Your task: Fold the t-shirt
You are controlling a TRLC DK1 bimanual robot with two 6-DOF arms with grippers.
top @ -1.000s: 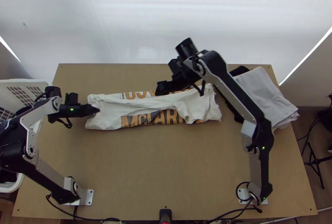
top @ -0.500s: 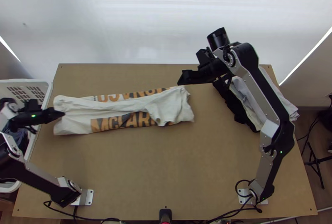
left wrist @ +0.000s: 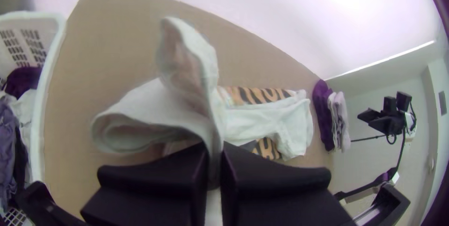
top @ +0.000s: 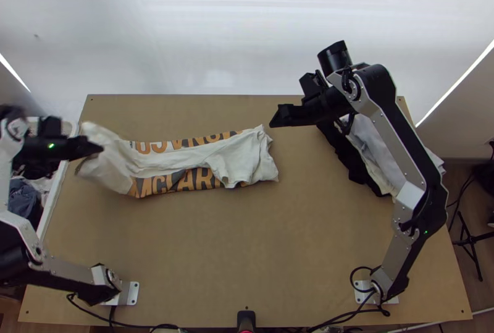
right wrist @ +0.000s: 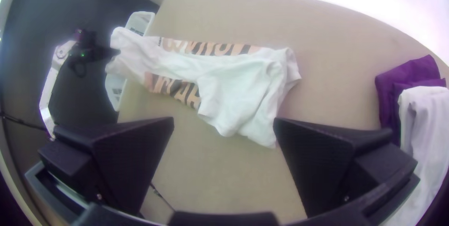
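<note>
I should expect more print to be hidden under the white t-shirt (top: 239,159) when I carry it, since orange and dark lettering (top: 177,181) runs over both long sides.
At the table's left side in the top view, my left gripper (top: 99,147) holds the left end of the white t-shirt (top: 241,160) raised off the table. The shirt lies as a long strip across the table, orange and dark lettering along both long sides, a sleeve folded over near its right end. In the left wrist view my left gripper (left wrist: 214,165) is shut on the bunched cloth (left wrist: 187,99). My right gripper (top: 275,120) hangs above and right of the shirt's right end. In the right wrist view my right gripper (right wrist: 224,127) stands open, its fingers wide apart.
A white laundry basket (top: 54,194) with clothes stands at the table's left edge. At the back right lies a stack of folded clothes (top: 376,141), dark and light, partly under the right arm. Bare tabletop (top: 247,246) stretches in front of the shirt.
The left gripper has drawn the shirt leftward, then moved up the picture and lifted its end. The right gripper has moved right, off the shirt. The shirt's right end has slid left.
</note>
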